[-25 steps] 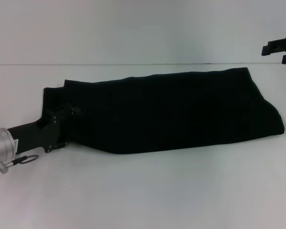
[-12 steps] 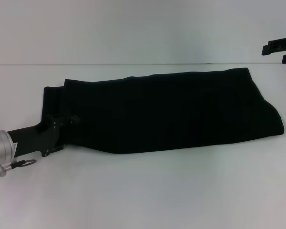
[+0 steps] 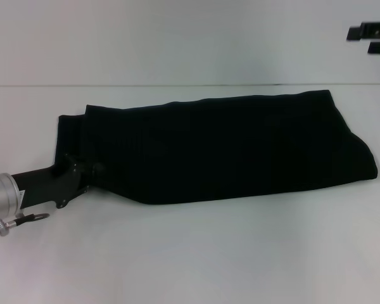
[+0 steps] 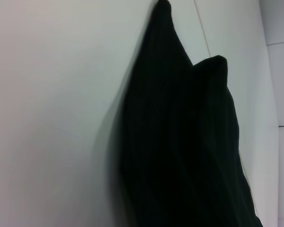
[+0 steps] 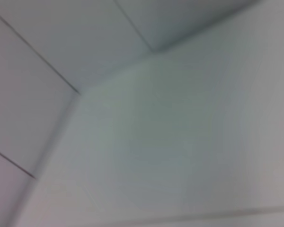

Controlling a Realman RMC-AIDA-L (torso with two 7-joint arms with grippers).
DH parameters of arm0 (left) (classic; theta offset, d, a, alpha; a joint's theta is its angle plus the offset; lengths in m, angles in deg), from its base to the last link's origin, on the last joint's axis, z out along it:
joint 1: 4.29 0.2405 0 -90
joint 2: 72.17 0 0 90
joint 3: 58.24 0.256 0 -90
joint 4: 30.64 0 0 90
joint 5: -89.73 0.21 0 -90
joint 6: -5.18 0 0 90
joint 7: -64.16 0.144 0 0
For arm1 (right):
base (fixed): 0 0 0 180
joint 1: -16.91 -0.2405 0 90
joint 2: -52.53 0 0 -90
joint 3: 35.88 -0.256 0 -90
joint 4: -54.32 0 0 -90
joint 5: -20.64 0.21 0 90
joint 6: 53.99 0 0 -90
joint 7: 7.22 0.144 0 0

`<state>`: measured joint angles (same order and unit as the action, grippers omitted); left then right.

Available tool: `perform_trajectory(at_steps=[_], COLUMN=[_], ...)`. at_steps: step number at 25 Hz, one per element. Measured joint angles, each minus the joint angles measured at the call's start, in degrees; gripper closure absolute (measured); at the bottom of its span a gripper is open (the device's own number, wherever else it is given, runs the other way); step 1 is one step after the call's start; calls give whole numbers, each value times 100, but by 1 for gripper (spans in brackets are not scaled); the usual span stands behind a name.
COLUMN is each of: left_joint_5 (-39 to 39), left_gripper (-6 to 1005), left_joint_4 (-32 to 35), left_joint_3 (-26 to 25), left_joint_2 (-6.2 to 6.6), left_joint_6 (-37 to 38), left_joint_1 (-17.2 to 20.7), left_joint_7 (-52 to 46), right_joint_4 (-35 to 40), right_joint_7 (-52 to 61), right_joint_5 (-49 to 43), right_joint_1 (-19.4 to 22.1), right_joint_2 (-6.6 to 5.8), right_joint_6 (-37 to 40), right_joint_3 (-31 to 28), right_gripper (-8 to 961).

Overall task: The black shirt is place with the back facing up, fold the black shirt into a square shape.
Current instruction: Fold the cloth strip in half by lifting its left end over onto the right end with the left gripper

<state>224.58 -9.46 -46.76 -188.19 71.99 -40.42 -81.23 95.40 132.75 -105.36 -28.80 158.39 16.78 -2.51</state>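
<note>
I see the black shirt's band slanted to the table's far edge, so my left gripper should pull the black shirt's near corner, straightening the band before folding.
The black shirt lies on the white table as a long folded band running left to right, plain side up with no lettering showing. My left gripper is low at the band's left end, at its near corner, with its tip against the cloth. The left wrist view shows the black shirt close up, lying on the table. My right gripper is held high at the far right, well clear of the shirt. The right wrist view shows only pale surfaces.
A seam in the table runs across behind the shirt, with more white table beyond. Bare white table lies in front of the shirt and to its left and right.
My left gripper has slid back toward the near left along the shirt's left end. My right gripper has risen higher at the far right. The shirt has not visibly moved.
</note>
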Motion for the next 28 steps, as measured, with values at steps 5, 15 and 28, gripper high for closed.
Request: perform_trajectory(at_steps=[5,15,28], left_joint_5=[1,-13,15], left_gripper=[792,930,929], left_joint_4=[0,0,393], left_joint_3=[7,5,313], left_joint_2=[7,20,36], left_joint_6=[73,149,168], left_joint_1=[-10,-60,112], left_joint_7=[137,377,518], right_joint_4=[1,-258,-1082], right_joint_7=[-1228,-5265,-5828], right_joint_5=[1515,4417,2994], right_joint_1=[586,2235,2037], right_joint_2=[43,986,1057], right_joint_6=[473,1244,832], right_joint_3=[-488,-1573,-1472], right_gripper=[198,198,204])
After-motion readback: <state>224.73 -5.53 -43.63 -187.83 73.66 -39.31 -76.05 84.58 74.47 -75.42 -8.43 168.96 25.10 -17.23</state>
